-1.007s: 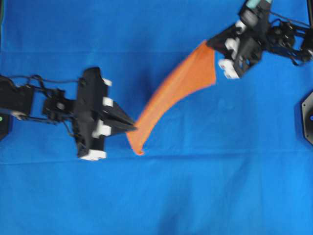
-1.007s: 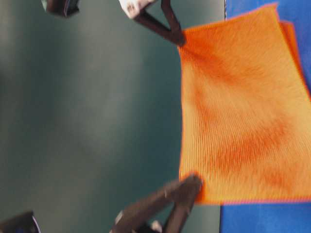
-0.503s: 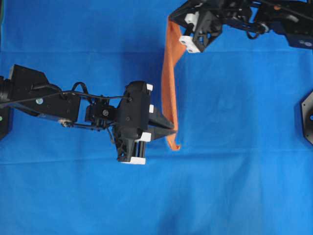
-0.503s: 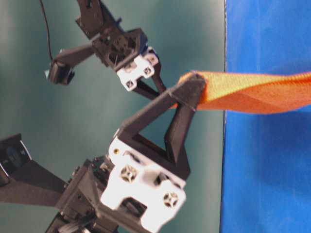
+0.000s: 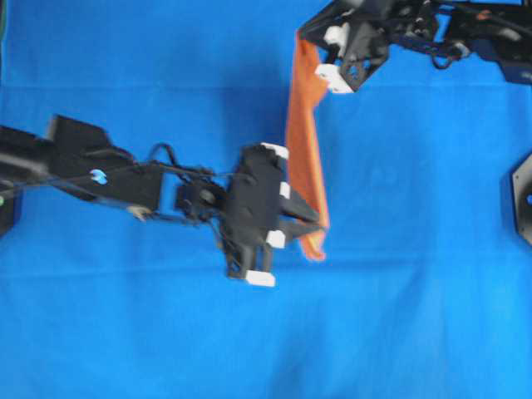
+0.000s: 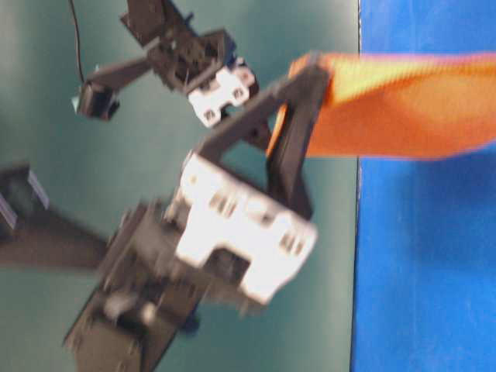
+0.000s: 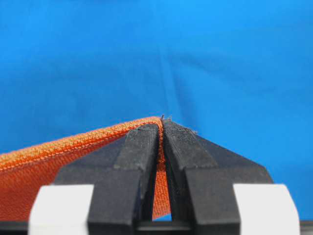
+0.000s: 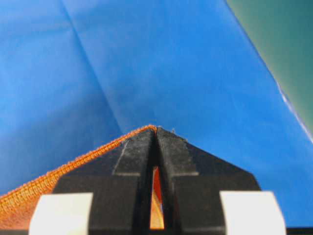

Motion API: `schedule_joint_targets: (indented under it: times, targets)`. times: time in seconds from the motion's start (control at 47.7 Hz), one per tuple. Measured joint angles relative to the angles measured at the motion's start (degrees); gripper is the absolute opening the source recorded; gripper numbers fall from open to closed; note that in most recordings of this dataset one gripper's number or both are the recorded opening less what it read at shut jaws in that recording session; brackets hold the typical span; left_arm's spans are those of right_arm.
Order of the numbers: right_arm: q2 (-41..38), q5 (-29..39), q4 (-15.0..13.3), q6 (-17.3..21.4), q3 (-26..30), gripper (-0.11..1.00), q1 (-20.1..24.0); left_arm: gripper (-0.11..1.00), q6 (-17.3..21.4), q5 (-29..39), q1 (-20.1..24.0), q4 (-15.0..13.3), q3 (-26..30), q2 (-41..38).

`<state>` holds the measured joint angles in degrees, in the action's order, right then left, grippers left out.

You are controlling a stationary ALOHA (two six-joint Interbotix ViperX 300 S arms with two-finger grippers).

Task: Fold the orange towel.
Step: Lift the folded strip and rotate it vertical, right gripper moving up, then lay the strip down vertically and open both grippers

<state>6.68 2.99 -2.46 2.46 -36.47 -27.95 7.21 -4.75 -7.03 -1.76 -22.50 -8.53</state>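
The orange towel (image 5: 306,150) hangs midair as a narrow strip, so my grippers should lower its corners and lay it flat over the blue cloth (image 5: 268,116) before folding.
The orange towel (image 5: 304,141) hangs in the air as a narrow strip above the blue cloth, stretched between my two grippers. My left gripper (image 5: 318,221) is shut on its near corner, and the orange hem (image 7: 160,147) shows pinched between the black fingers. My right gripper (image 5: 304,43) is shut on the far corner at the top of the overhead view, with the towel's edge (image 8: 73,164) trailing off to the left of its tips. In the table-level view the towel (image 6: 403,105) runs out to the right from the left gripper's fingers (image 6: 314,85).
A large blue cloth (image 5: 416,274) covers the whole table under both arms. A black robot base (image 5: 524,199) sits at the right edge of the overhead view. A dark green wall (image 6: 93,155) stands behind the arms in the table-level view.
The left arm has carried its end of the held towel to the right, and the right arm its end to the left. The towel has turned from a broad curved sheet into a narrow, near-vertical strip. Both grips have held.
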Motion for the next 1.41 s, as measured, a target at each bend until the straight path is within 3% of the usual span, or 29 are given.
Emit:
schedule_joint_targets:
  times: [0.273,0.482,0.692,1.07,1.405]
  targets:
    - [9.23,0.26,0.00,0.44,-8.44,0.02,-1.14,0.02,1.49,-0.53,-0.09,0.00,10.72,-9.05]
    - [10.72,2.81,0.00,0.53,-10.20,0.02,-1.49,0.02,0.44,-0.97,-0.18,0.00,12.39,-11.60]
    - [3.96,1.58,0.00,0.00,-8.35,0.02,-1.14,0.02,-2.55,-4.04,-0.62,-0.44,5.80,-10.99]
    - [-11.16,0.18,-0.70,-0.70,2.99,0.02,3.16,0.02,-13.01,-8.70,-2.37,-0.53,-9.84,-4.75]
    - [-12.04,-0.09,-1.58,-0.79,4.39,0.02,4.48,0.02,-13.80,-9.84,-3.25,-0.70,-12.30,-4.31]
